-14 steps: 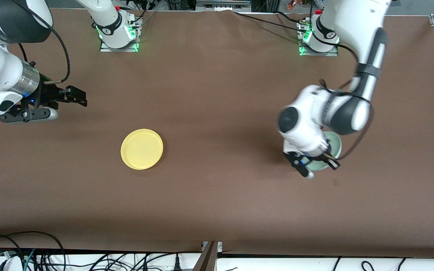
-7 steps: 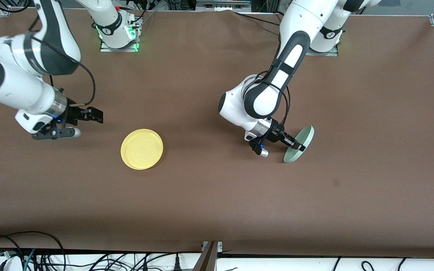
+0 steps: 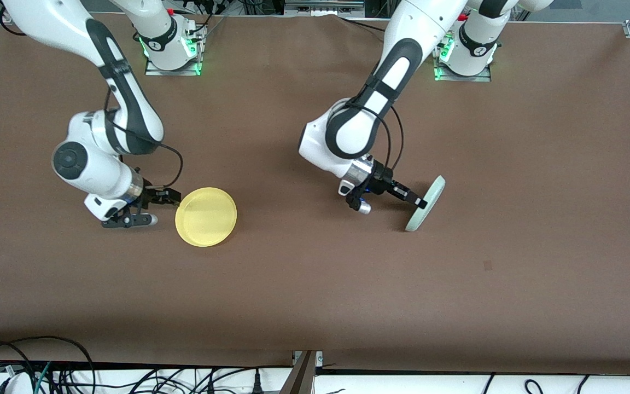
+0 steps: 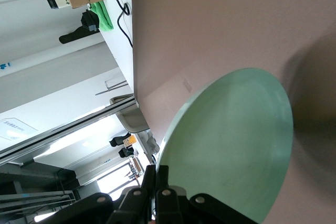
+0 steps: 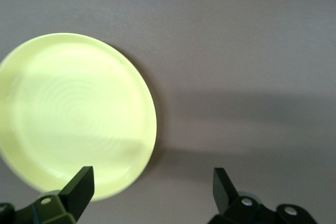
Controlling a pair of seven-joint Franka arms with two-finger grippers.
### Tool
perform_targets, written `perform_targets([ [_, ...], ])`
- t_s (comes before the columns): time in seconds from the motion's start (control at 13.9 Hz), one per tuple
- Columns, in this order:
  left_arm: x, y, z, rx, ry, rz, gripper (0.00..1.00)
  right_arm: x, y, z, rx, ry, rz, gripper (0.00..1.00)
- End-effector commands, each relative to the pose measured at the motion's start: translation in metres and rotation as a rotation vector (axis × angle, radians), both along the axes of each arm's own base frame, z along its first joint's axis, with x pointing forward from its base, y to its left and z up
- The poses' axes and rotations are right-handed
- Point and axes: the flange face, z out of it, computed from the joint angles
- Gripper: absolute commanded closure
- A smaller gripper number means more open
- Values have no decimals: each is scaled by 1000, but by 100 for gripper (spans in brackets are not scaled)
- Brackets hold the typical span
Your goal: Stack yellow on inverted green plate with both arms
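Observation:
Next, my left gripper lays the green plate point(image 3: 427, 204) upside down and moves away before my right gripper brings the yellow plate point(image 3: 206, 217), because the green plate stands tipped in my left gripper.
The yellow plate point(image 3: 205, 216) lies right side up on the brown table, toward the right arm's end. My right gripper point(image 3: 171, 198) is open and low beside its rim. In the right wrist view point(image 5: 151, 190) one finger is over the yellow plate's point(image 5: 73, 114) edge and the other over bare table. My left gripper point(image 3: 418, 202) is shut on the rim of the green plate point(image 3: 430, 197). It holds the plate tipped steeply on edge near the table's middle, with the low edge at the cloth. The left wrist view shows the fingers point(image 4: 157, 174) pinching the green plate point(image 4: 231, 145).
The brown cloth point(image 3: 315, 284) covers the whole table. The arm bases point(image 3: 170, 49) stand along the edge farthest from the front camera. Cables point(image 3: 47, 372) hang past the nearest edge. A small dark mark point(image 3: 487, 265) lies nearer the camera than the green plate.
The left gripper has carried the green plate toward the table's middle and tipped it up onto its edge. The right arm has come down toward the yellow plate's rim.

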Motion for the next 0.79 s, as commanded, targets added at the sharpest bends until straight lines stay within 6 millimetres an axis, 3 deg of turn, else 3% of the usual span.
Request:
perform_targets([
  [0.0, 7, -16, -9, -107, 8, 51, 1, 12, 17, 2, 15, -36, 30, 1],
  [0.14, 10, -39, 15, -275, 36, 126, 0, 18, 17, -9, 13, -38, 32, 7],
  [0.43, 31, -65, 66, -659, 68, 269, 0, 20, 16, -27, 6, -55, 76, 22],
  [0.57, 44, -69, 75, -870, 85, 359, 0, 19, 14, -34, 6, -48, 79, 30],
  [0.72, 66, -44, 90, -922, 70, 411, 0, 19, 14, -35, 7, -51, 77, 41],
])
